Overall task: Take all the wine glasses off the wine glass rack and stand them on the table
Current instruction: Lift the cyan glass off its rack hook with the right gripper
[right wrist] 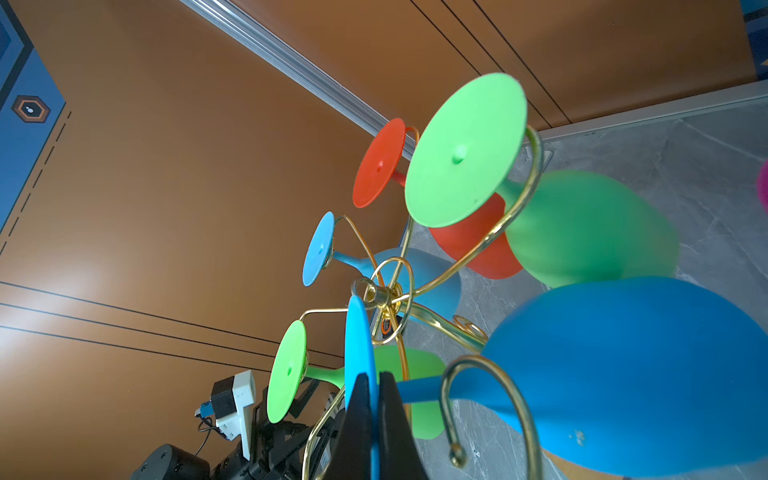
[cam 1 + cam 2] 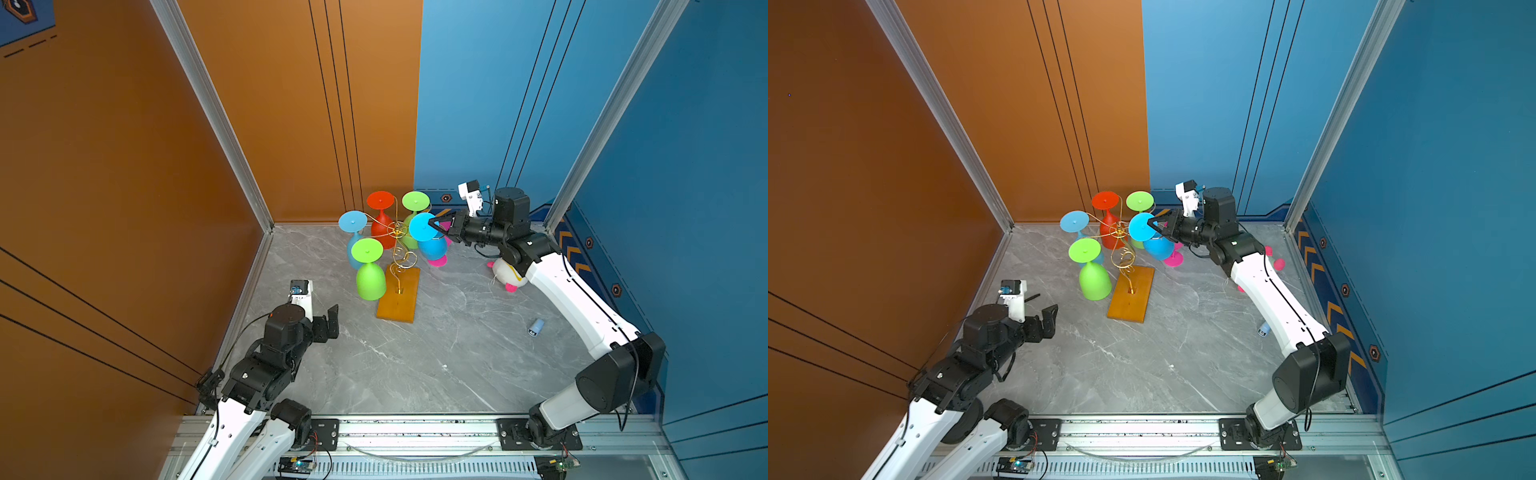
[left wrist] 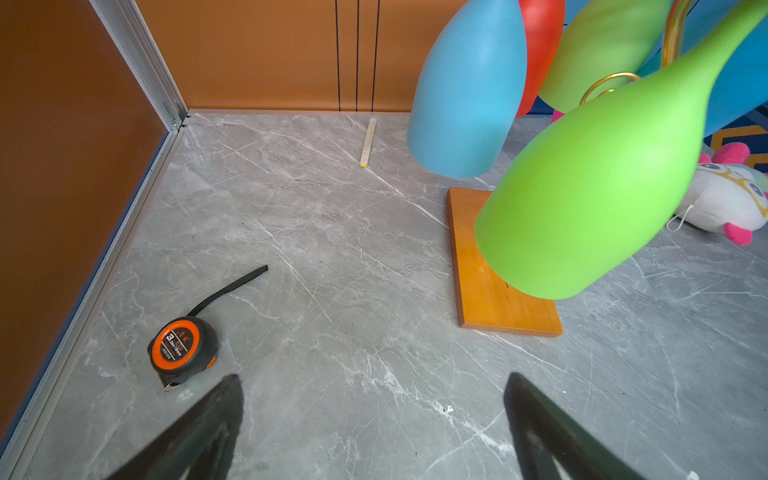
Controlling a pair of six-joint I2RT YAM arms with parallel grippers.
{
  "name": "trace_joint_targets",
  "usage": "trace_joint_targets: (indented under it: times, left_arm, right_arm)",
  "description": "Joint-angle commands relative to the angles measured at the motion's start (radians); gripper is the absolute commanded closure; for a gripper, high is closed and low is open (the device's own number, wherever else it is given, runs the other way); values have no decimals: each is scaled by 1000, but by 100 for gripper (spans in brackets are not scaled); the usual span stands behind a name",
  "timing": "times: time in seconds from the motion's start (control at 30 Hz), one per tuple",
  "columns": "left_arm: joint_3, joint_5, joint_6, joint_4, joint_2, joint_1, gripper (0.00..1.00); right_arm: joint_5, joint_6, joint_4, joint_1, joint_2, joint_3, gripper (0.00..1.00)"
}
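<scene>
My right gripper is to pull the glass (image 2: 432,250) away from the rack before bringing it back toward my base, because the blue wine glass's stem (image 1: 424,389) sits behind a curled gold arm.
The wine glass rack, gold wire (image 2: 398,229) (image 2: 1119,231) (image 1: 376,291) on an orange-brown wooden base (image 2: 397,299) (image 2: 1130,299) (image 3: 490,299), stands at the back of the floor. A bright blue wine glass (image 2: 433,247) (image 2: 1158,248) (image 1: 623,374) hangs bowl-down on its right side. My right gripper (image 2: 432,225) (image 2: 1152,225) (image 1: 376,376) is shut on the edge of this glass's foot disc. The stem passes behind a curled gold arm. My left gripper (image 2: 332,322) (image 2: 1047,321) (image 3: 374,376) is open, low at the left, holding nothing.
Two green glasses (image 2: 370,276) (image 2: 414,203), a light blue one (image 2: 353,226) and a red one (image 2: 381,216) hang on other arms. A pink glass (image 2: 438,261), plush toy (image 2: 505,275), small blue cylinder (image 2: 535,327), tape measure (image 3: 183,345) and pale stick (image 3: 368,141) lie on the floor.
</scene>
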Motion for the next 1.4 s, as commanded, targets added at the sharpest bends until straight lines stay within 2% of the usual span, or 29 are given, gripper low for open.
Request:
trace_joint_targets:
  times: [0.0, 0.77, 1.0, 1.37]
  left_arm:
    - [-16, 17, -6, 14, -2, 15, 2]
    - [-17, 18, 0, 13, -9, 18, 2]
    - [-13, 35, -3, 13, -16, 18, 2]
    - [-8, 79, -10, 13, -21, 19, 2]
  right_arm:
    - [-10, -11, 48, 5, 13, 43, 98]
    - [-19, -11, 49, -89, 17, 78, 98]
    - [-25, -16, 49, -138, -47, 25, 98]
    - [-24, -20, 40, -212, -230, -141, 98]
